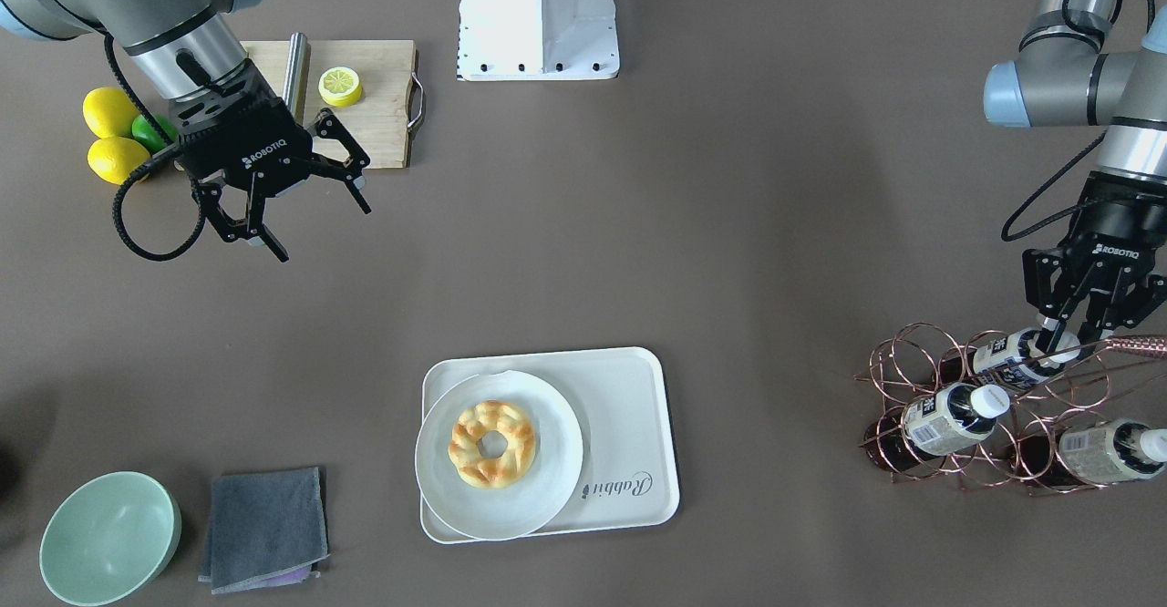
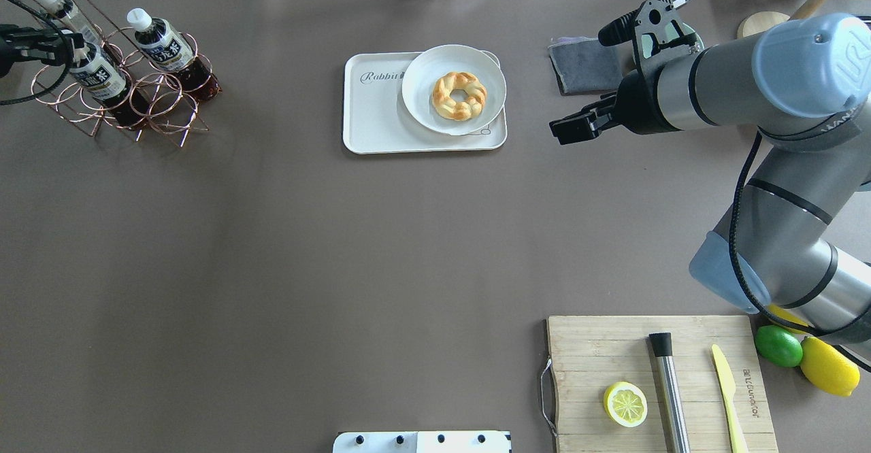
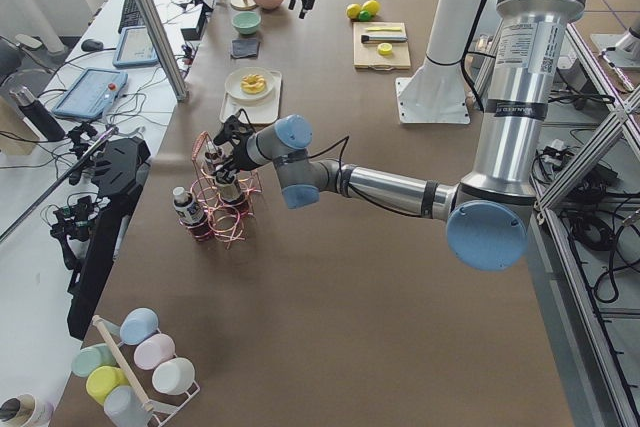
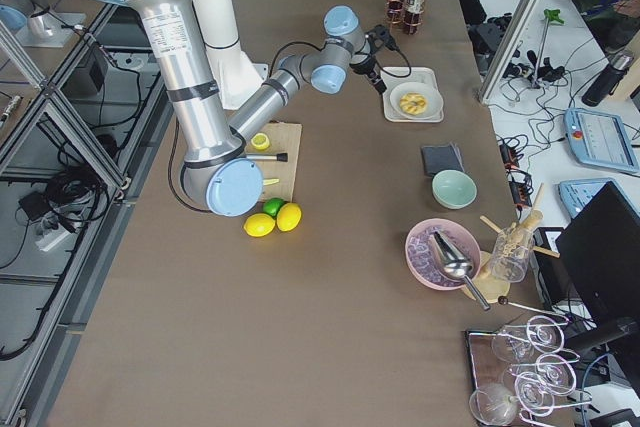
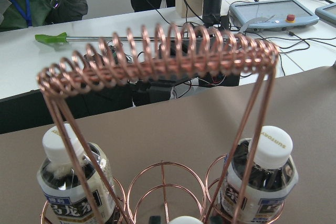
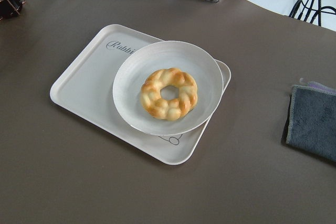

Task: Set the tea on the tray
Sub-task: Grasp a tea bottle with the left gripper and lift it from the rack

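Note:
My gripper will lift the white cap, and the upper bottle [image 1: 1010, 360] will then slide free and leave the rack behind, because open wire rings [image 1: 969, 360] go around the bottle.
Three tea bottles lie in a copper wire rack [image 1: 914, 358]: an upper one [image 1: 1007, 358], a middle one [image 1: 944, 420] and a lower one [image 1: 1099, 452]. My left gripper [image 1: 1071, 329] is closed on the white cap of the upper bottle. The left wrist view shows two bottles [image 5: 71, 182] [image 5: 260, 177] under the rack's coiled handle [image 5: 157, 61], with a third cap at the bottom edge. The cream tray [image 1: 629, 425] marked "Rabbit" sits mid-table. My right gripper [image 1: 321, 231] hangs open and empty, high over the table, far from the tray [image 6: 86, 85].
A white plate [image 1: 552, 488] with a braided doughnut [image 1: 492, 443] covers half the tray. A folded grey cloth [image 1: 264, 529] and a green bowl [image 1: 109, 539] lie beyond it. A cutting board [image 2: 612, 351] with lemon half, knife and steel rod, plus whole lemons and a lime, sits near the robot.

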Robot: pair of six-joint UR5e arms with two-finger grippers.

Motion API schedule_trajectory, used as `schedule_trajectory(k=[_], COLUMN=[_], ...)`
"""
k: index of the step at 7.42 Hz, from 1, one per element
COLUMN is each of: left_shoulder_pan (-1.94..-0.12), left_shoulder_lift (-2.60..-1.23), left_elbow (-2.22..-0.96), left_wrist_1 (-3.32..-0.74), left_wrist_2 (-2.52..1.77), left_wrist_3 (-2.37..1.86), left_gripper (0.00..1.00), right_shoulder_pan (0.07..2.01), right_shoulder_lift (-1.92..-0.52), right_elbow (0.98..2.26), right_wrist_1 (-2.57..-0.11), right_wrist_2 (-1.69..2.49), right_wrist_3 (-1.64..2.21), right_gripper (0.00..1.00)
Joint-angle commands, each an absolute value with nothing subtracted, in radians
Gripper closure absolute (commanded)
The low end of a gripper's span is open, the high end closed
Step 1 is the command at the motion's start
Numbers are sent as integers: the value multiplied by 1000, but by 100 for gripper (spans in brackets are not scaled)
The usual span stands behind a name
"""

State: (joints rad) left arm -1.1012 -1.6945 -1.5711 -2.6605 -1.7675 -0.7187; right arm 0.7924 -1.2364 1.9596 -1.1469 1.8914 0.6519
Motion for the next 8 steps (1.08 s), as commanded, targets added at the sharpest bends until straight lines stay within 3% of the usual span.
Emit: schedule_trajectory(k=[1, 4, 8], left_shoulder_pan=[-1170, -1336, -1456], left_shoulder_lift=[-1692, -1680, -1674], left_elbow=[-1594, -1635, -1874], left_wrist_1=[-2648, -2635, -2396], left_wrist_2=[-1858, -2087, -2214], left_wrist_3=[-716, -716, -718], left_gripper=[100, 100, 100], right_shoulder_pan=[793, 793, 793], right_shoulder_lift=[-1238, -1238, -1238], right_elbow=[1962, 1963, 1965], right_wrist_1=[-1147, -1146, -1146], right_wrist_2=[1885, 1882, 1882], right_wrist_3=[652, 653, 653], right_gripper=[0, 0, 0])
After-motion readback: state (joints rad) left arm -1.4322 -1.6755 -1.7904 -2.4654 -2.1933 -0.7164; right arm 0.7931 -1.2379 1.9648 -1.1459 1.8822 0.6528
